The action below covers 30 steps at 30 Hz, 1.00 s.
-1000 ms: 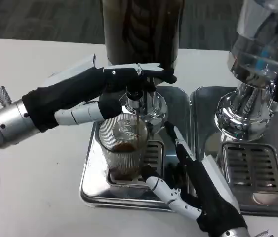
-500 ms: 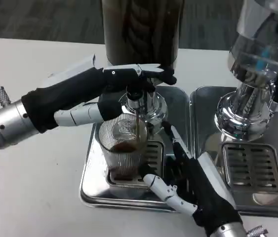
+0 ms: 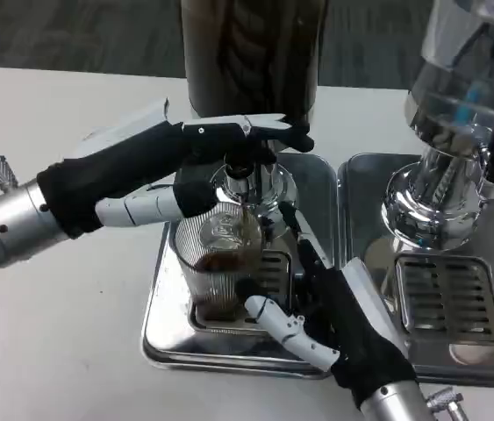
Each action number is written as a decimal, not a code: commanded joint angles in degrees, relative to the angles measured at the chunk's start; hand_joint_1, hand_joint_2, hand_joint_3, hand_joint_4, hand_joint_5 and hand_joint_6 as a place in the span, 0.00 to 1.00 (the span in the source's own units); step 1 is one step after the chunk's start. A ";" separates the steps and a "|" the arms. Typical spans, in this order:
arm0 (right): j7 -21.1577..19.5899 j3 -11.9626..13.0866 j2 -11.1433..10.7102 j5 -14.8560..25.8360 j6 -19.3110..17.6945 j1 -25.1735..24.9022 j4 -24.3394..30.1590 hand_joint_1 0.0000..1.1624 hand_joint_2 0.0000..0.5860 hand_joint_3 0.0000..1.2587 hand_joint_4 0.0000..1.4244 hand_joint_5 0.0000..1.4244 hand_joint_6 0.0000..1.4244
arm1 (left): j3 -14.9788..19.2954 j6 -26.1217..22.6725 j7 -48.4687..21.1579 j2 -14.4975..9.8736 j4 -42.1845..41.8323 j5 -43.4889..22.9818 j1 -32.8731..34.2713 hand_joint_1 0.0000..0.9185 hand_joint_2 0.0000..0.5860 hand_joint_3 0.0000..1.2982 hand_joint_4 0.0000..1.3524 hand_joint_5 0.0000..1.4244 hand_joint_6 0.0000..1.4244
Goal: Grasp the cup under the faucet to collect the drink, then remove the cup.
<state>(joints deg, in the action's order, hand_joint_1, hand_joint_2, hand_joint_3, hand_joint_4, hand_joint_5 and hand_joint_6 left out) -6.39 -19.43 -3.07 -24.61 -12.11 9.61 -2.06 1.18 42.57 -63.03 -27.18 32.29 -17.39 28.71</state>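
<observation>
I expect the dark drink (image 3: 222, 261) to stay inside when I carry the cup away, even with a slight lean, because the cup's clear ribbed side (image 3: 192, 235) goes up higher than the drink.
A ribbed clear cup (image 3: 218, 267) stands on the grate of the left steel drip tray (image 3: 161, 326), right under the chrome faucet (image 3: 247, 182). A thin dark stream falls into it and dark drink lies in its lower part. My left hand (image 3: 181, 156) reaches in from the left, its fingers lying over the black faucet lever (image 3: 275, 133) and its thumb stretched below toward the faucet body. My right hand (image 3: 334, 320) is at the cup's right side with fingers spread; the thumb tip is at the cup's base, and the fingers stand just right of its wall.
The dark drink tank (image 3: 251, 53) rises behind the faucet. A second dispenser (image 3: 457, 140) with its own steel tray (image 3: 444, 303) stands to the right, close to my right forearm. White table (image 3: 53, 333) lies open to the left.
My right hand has moved forward and left, closing in on the cup's right side. The left hand stays on the lever and the drink keeps flowing.
</observation>
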 commanded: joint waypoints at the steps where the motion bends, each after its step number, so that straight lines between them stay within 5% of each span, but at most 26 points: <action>1: -0.57 0.22 0.13 0.28 -0.58 -0.76 -0.78 0.30 0.39 0.00 0.00 0.00 0.00 | -0.94 -0.18 -0.89 -0.61 -1.42 0.52 -1.06 0.00 0.17 0.20 0.09 0.07 0.17; 19: -0.73 0.34 0.78 0.54 -0.59 -4.33 -4.12 0.30 0.39 0.00 0.00 0.00 0.00 | -0.53 -0.72 0.57 -1.21 -2.63 0.48 -2.18 0.00 0.17 0.20 0.09 0.07 0.17; 30: -0.72 0.52 0.68 0.96 -0.80 -4.59 -4.54 0.30 0.39 0.00 0.00 0.00 0.00 | 3.54 -0.08 5.29 -0.05 -0.35 -1.33 -2.63 0.00 0.18 0.19 0.08 0.07 0.17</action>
<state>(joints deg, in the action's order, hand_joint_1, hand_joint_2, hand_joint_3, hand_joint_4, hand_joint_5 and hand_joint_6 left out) -6.89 -19.21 -2.52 -24.31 -12.18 5.57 -6.32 3.65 42.03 -58.73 -27.83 30.95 -17.82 26.69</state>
